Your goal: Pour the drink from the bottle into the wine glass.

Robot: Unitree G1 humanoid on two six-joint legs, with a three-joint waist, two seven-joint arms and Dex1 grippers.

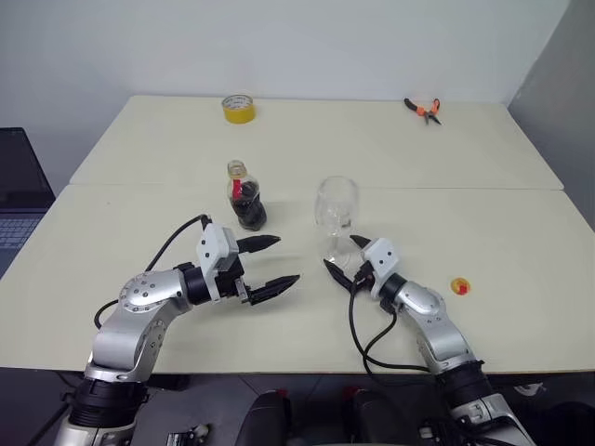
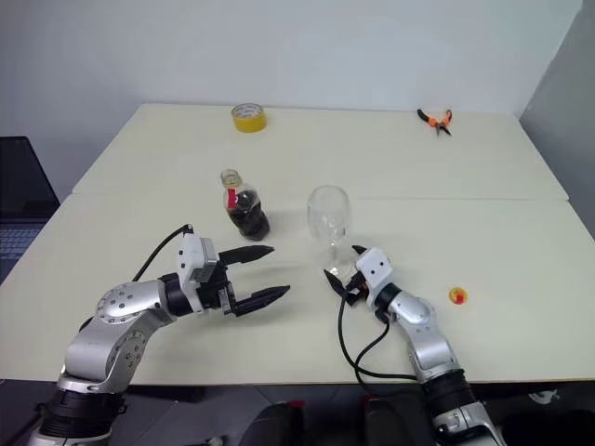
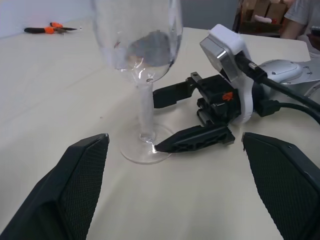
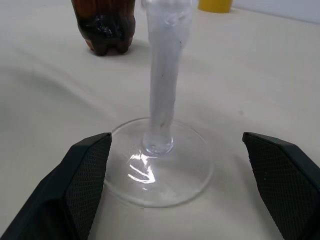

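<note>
The dark drink (image 1: pixel 249 213) will flow out in a thin stream when the robot tips the bottle, because the bottle's neck (image 1: pixel 236 169) is narrow and uncapped.
The bottle (image 1: pixel 245 198) stands uncapped on the table, with a red label and the dark drink (image 1: pixel 250 214) in its lower part. To its right stands the wine glass (image 1: pixel 336 206), its bowl clear. My right gripper (image 1: pixel 340 252) is open and level. Its fingers (image 4: pixel 82 187) straddle the glass's foot (image 4: pixel 161 170), with the stem (image 4: pixel 163 80) just ahead between them. One fingertip lies at the foot's rim in the left wrist view. My left gripper (image 1: pixel 271 261) is open and empty. It sits in front of the bottle, pointing towards the glass.
A yellow-orange cap (image 1: pixel 459 286) lies on the table right of my right arm. A yellow tape roll (image 1: pixel 238 108) and orange pliers (image 1: pixel 424 109) lie at the far side. A laptop (image 1: pixel 19 200) sits off the table's left edge. A person (image 3: pixel 301 17) sits beyond the table.
</note>
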